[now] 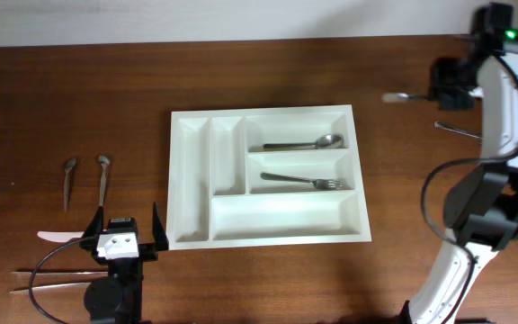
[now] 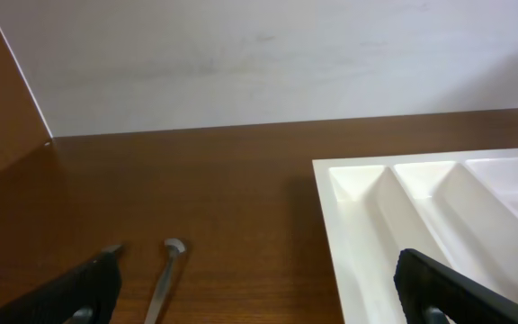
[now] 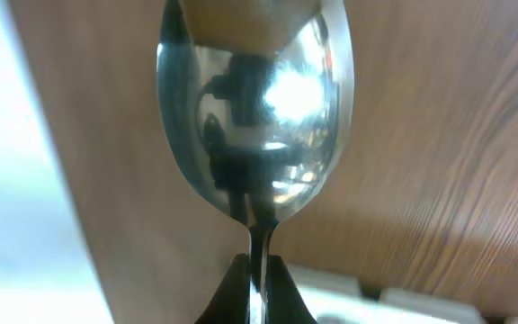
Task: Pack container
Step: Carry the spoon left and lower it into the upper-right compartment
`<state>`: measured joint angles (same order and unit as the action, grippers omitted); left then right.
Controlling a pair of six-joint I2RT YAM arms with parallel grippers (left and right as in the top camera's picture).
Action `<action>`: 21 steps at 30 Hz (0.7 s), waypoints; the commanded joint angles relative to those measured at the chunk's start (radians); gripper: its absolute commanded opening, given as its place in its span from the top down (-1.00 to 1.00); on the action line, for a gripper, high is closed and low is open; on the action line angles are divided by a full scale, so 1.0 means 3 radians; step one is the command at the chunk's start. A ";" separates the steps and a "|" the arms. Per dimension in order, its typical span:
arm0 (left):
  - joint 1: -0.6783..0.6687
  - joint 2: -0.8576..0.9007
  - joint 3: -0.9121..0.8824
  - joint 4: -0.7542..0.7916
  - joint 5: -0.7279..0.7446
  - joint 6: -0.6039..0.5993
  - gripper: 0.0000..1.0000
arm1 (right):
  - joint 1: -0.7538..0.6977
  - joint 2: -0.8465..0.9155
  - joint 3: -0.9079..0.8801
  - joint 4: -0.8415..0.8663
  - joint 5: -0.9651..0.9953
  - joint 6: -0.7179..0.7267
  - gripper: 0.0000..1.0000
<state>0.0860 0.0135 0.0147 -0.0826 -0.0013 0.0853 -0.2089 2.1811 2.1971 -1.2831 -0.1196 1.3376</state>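
The held spoon (image 1: 397, 97) points along the top crosswise slot (image 1: 286, 129), where another spoon lies, so my right gripper should keep moving toward that slot and let go there.
The white five-compartment container (image 1: 268, 229) sits mid-table. It holds a spoon (image 1: 304, 143) in the top crosswise slot and a fork (image 1: 304, 182) in the middle one. My right gripper (image 1: 432, 93) is at the far right back, shut on a spoon (image 1: 401, 95) held above the table; its bowl fills the right wrist view (image 3: 254, 108), the fingers (image 3: 255, 283) pinching its handle. My left gripper (image 1: 124, 232) is open and empty by the container's lower left corner; the left wrist view shows the fingers (image 2: 259, 301) apart, the container (image 2: 358, 216) at right and a utensil (image 2: 165, 274) between the fingers.
Two small spoons (image 1: 70, 180) (image 1: 103, 175) lie left of the container. A white knife-like piece (image 1: 59, 237) and chopsticks (image 1: 48, 286) lie near the left arm. A thin metal utensil (image 1: 457, 129) lies near the right arm. A white wall (image 2: 259, 63) borders the far table edge.
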 commanded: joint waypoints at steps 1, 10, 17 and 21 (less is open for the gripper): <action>-0.0017 -0.0025 -0.0020 -0.0001 -0.0010 -0.0020 -0.99 | 0.0295 -0.0120 0.0047 -0.0078 -0.0031 0.0148 0.93; -0.0017 -0.0025 -0.0020 -0.0003 -0.0011 -0.0022 -0.99 | 0.1214 -0.0106 0.0045 -0.0118 0.0092 0.0935 0.86; -0.0017 -0.0025 -0.0020 -0.0001 -0.0011 -0.0020 -0.99 | 0.1644 -0.0013 0.0045 -0.0072 0.0231 0.1158 0.83; -0.0017 -0.0025 -0.0020 -0.0001 -0.0010 -0.0020 -0.99 | 0.1722 0.0128 0.0045 -0.0076 0.0263 0.1157 0.84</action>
<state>0.0860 0.0135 0.0147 -0.0826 -0.0010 0.0853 0.3016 2.1754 2.2013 -1.3052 -0.0799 1.6535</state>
